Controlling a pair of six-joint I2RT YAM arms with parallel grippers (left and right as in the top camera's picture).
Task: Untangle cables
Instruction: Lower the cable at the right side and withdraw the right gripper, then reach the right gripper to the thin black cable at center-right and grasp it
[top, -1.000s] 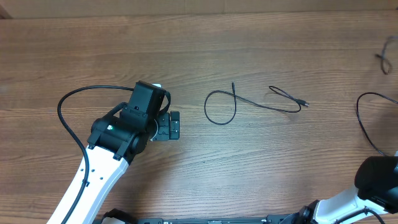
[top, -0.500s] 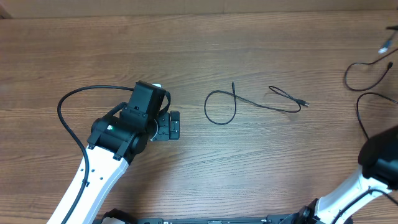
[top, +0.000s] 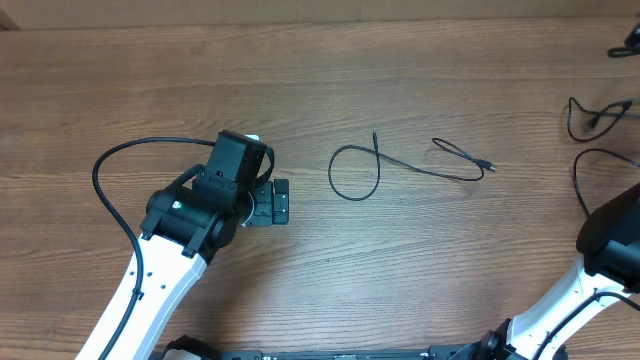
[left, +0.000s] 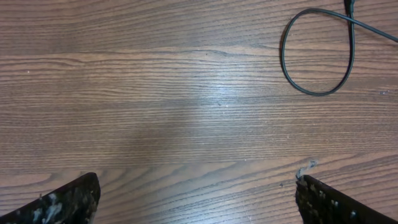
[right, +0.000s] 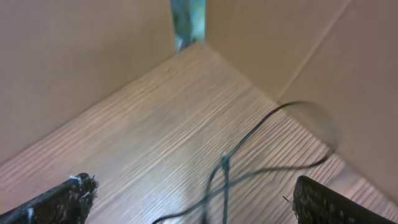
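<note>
I keep moving my right gripper toward the bend (top: 458, 151) beside the small plug and close it there, because the mid-table cable (top: 420, 169) is clear of the second cable.
One thin black cable (top: 331, 170) lies mid-table, a loop at its left end and a small plug (top: 489, 164) at its right. My left gripper (top: 278, 201) sits left of that loop and is open with bare wood between its fingers. The left wrist view shows the gripper (left: 197, 186) with the loop (left: 283, 59) at upper right. A second thin cable (top: 571, 118) lies at the right edge. In the right wrist view, that blurred cable (right: 225, 171) runs across the wood between my open right gripper's (right: 194, 190) fingers, untouched. The right gripper is outside the overhead view.
Cardboard walls (right: 74, 74) close in the table's far right corner around the second cable. The left arm's thick black wire (top: 100, 180) arcs over the table on the left. The right arm (top: 610, 240) and its thick wire (top: 578, 185) stand at the lower right.
The right arm has swung further into the overhead view. The right-edge cable was pulled left with one end raised, then dropped into a new shape as the right gripper opened. Left arm and middle cable unmoved.
</note>
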